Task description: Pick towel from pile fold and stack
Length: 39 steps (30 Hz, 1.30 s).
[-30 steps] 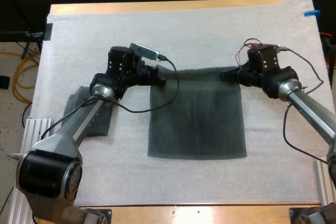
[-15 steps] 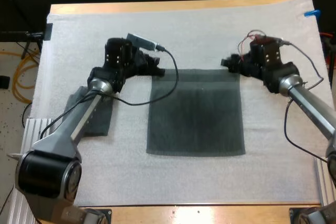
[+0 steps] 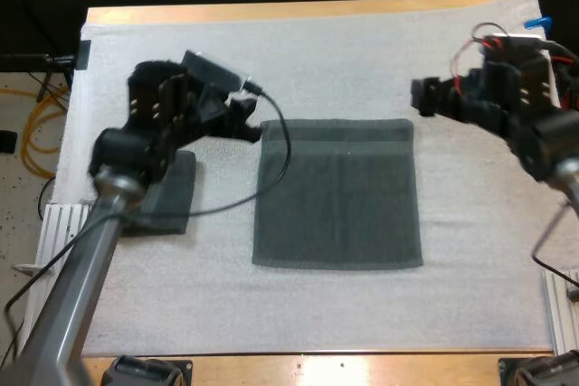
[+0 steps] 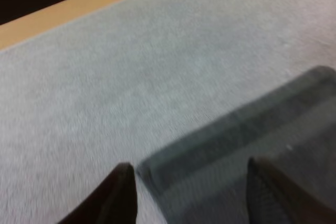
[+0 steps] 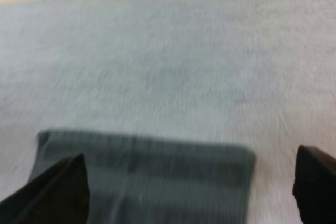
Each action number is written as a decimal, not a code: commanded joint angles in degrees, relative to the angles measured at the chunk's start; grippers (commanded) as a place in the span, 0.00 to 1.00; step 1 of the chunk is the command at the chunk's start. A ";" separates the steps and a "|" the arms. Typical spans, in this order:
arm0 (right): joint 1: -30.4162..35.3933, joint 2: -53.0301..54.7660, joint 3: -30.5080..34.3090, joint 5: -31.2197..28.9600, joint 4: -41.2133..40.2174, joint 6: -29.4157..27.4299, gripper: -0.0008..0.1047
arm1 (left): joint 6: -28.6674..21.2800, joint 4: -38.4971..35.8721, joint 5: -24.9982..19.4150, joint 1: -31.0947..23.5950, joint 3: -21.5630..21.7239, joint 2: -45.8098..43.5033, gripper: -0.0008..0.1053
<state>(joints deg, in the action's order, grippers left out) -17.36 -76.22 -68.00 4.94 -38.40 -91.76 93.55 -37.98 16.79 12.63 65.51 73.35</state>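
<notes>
I expect the towel to fold its near half (image 3: 337,230) over the far half when I carry the near hem across, because the towel lies spread flat and smooth (image 3: 337,189).
A dark grey-green towel (image 3: 336,193) lies spread flat as a rectangle in the middle of the white mat (image 3: 362,61). My left gripper (image 3: 250,124) hovers just off the towel's far left corner, fingers apart with nothing between them. In the left wrist view the towel's corner (image 4: 231,145) lies below and between the two separated fingers (image 4: 122,195). My right gripper (image 3: 423,97) hangs open off the far right corner, clear of the cloth. The right wrist view has the towel's far edge (image 5: 147,171) under wide-spread fingers (image 5: 60,187). A folded towel (image 3: 170,194) lies at the left, partly under my left arm.
Bare mat surrounds the spread towel on all sides, with a wide strip towards the far wooden edge (image 3: 298,10). The table's near edge (image 3: 344,366) runs below the mat.
Both grippers have opened and let go of the towel's far corners. They have risen and drawn apart outwards, and the towel now lies flat.
</notes>
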 commanded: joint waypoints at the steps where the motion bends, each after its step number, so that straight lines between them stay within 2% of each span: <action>1: -0.52 2.99 -0.51 0.53 -4.19 -0.81 0.73 | -0.52 -3.95 -0.39 -0.17 0.33 -2.81 0.50; 5: -2.23 10.19 0.19 0.46 -12.17 -0.64 0.73 | -1.02 -12.58 -0.39 -0.17 0.31 -10.30 0.66; 9: -3.92 16.32 4.25 0.29 -14.46 2.08 0.73 | -1.02 -20.47 -0.39 -0.17 0.17 -15.82 0.67; 12: -4.89 21.16 9.50 0.29 -14.60 6.13 0.73 | -0.63 -24.98 -0.39 -0.17 -1.17 -20.36 0.67; 16: -5.00 26.15 17.71 0.40 -14.98 10.79 0.73 | 1.93 -27.14 -0.39 -0.17 -6.52 -26.93 0.67; 22: -4.91 28.36 28.60 1.44 -14.92 14.32 0.73 | 5.65 -27.33 -0.29 -0.17 -16.35 -34.36 0.67; 26: -3.80 27.68 37.78 7.86 -9.96 19.04 0.73 | 6.49 -27.36 -0.29 -0.17 -21.39 -36.73 0.67; 29: -1.78 26.61 43.09 11.45 -5.04 21.92 0.73 | 6.77 -27.36 0.88 -0.17 -22.81 -36.88 0.67; 35: 2.19 21.55 49.29 23.06 5.82 24.74 0.73 | 6.77 -25.34 3.51 -0.17 -23.00 -36.88 0.67; 39: 2.42 16.66 50.60 28.62 13.56 27.21 0.73 | 7.37 -23.88 4.88 -0.17 -23.00 -36.88 0.67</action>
<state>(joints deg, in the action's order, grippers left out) -15.21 -59.16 -17.42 31.81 -26.74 -64.80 100.42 -62.38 21.32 12.63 42.38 36.75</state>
